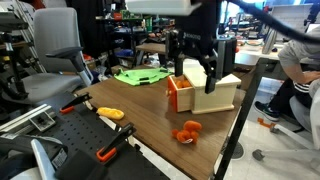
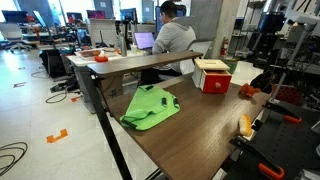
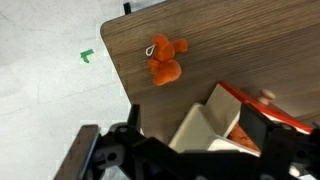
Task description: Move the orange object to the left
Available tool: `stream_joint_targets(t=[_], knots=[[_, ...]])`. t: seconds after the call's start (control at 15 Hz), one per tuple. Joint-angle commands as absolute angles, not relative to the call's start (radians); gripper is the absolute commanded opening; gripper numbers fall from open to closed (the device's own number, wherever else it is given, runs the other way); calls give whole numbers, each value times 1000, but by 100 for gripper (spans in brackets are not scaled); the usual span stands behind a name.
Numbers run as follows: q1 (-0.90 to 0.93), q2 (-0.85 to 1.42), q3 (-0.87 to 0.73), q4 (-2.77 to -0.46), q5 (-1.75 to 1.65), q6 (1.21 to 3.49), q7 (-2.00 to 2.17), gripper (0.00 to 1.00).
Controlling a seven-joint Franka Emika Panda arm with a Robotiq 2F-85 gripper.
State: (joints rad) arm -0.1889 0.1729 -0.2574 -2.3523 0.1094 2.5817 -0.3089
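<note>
My open gripper keeps going down toward the lumpy body of the orange object (image 1: 187, 131), which is clear of the cream box, until the fingers are on both sides of it, then closes.
The orange object (image 1: 187, 132) is a small lumpy bright orange item lying on the wooden table near its front edge. It also shows in the wrist view (image 3: 165, 60) and, small, in an exterior view (image 2: 249, 90). My gripper (image 1: 203, 58) hangs open and empty above the table, clear of the cream box (image 1: 212, 92) and higher than the orange object. In the wrist view my gripper (image 3: 196, 138) has its fingers spread wide, and the cream box (image 3: 205, 122), whose orange panel (image 3: 262, 112) shows, is at the lower right.
A green cloth (image 1: 140, 75) lies on the table's far side and also shows in an exterior view (image 2: 150, 107). Orange-handled black tools (image 1: 110, 114) lie beside the table (image 1: 150, 110). A person sits at a desk nearby (image 2: 172, 35). The table edge runs close to the orange object.
</note>
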Motion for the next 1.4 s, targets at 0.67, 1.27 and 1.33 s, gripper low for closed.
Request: stream_joint_targets(t=[0.67, 1.27, 1.33], knots=[[-266, 497, -172, -2251, 43, 2766, -282, 100], [-271, 526, -159, -2236, 3, 2755, -283, 35], [-271, 525, -159, -2232, 2, 2751, -282, 27]])
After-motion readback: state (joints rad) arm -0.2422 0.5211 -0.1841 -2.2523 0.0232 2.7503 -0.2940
